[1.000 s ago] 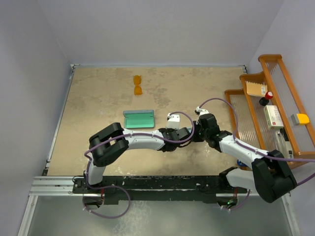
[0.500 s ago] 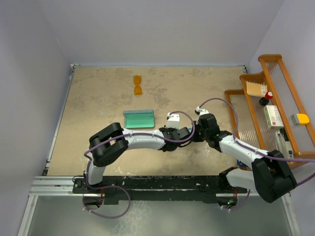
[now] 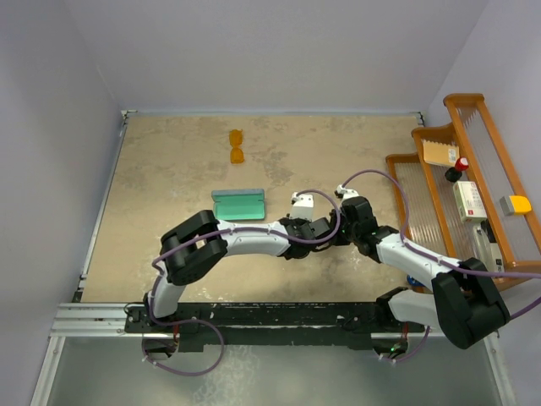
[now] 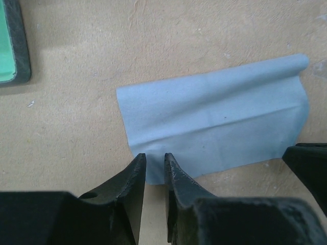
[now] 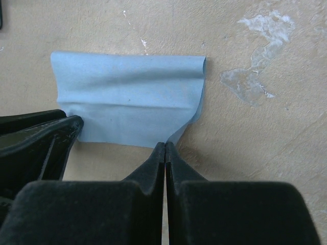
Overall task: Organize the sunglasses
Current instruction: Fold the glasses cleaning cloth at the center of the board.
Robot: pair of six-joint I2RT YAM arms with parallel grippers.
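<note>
I should open my right gripper and lay the cloth's near corner (image 5: 180,133) flat, because the pinch pulls it up and crooked while my left gripper's fingers are open.
The sunglasses (image 3: 237,145), small with orange lenses, lie at the far middle of the table, away from both arms. The open grey-blue case (image 3: 240,205) with teal lining lies left of the grippers; its corner shows in the left wrist view (image 4: 10,46). A light blue cloth (image 4: 214,117) lies flat between the grippers. My left gripper (image 4: 155,161) has its jaws a narrow gap apart, straddling the cloth's near left edge. My right gripper (image 5: 165,148) is shut, pinching the cloth (image 5: 127,102) by its near right corner, which lifts slightly. In the top view the left gripper (image 3: 321,232) and right gripper (image 3: 345,227) meet and hide the cloth.
A wooden rack (image 3: 456,186) with small items stands along the right edge. Walls close the table at the left and far sides. A white scuffed patch (image 5: 255,81) marks the table right of the cloth.
My left arm has shifted a little to the right, bringing its gripper closer to the right gripper. The right arm, sunglasses and case have not moved.
</note>
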